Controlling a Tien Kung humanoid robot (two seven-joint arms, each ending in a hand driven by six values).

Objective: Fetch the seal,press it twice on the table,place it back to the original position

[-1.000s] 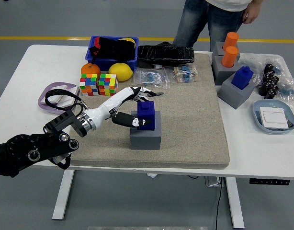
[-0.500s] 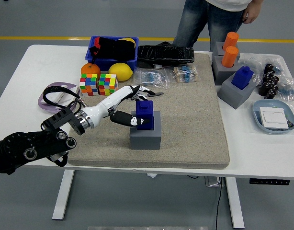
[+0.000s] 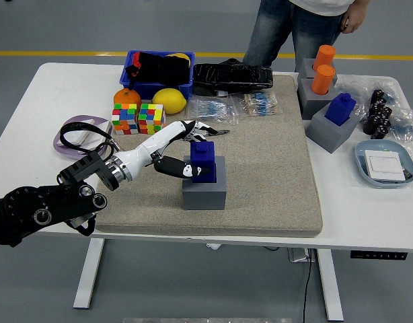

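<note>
The blue seal (image 3: 203, 161) should tip and then settle upright when I nudge it, while the grey block stays where it is, because a clear edge (image 3: 204, 182) separates them.
My left hand holds a blue seal (image 3: 204, 161) upright at a grey block holder (image 3: 205, 193) on the tan mat (image 3: 274, 168), not yet seated. My left hand (image 3: 197, 147) reaches in from the lower left and sits at the seal's left side. Its fingers grip the seal: the thumb (image 3: 181, 169) lies against the seal's near side, and the other fingers (image 3: 208, 129) extend just behind its top. The right arm is out of view.
A second blue seal (image 3: 340, 108) on a grey block and orange cylinders (image 3: 323, 67) stand at the right. Rubik's cubes (image 3: 138, 118), an orange (image 3: 126, 97), a lemon (image 3: 169, 100), a blue bin (image 3: 134, 86) and a black bag (image 3: 232, 76) line the back. A person (image 3: 294, 27) stands at the far side.
My left arm has barely moved; the hand keeps its grip on the seal. The seal has shifted slightly left with the hand and is not yet seated in its holder.
</note>
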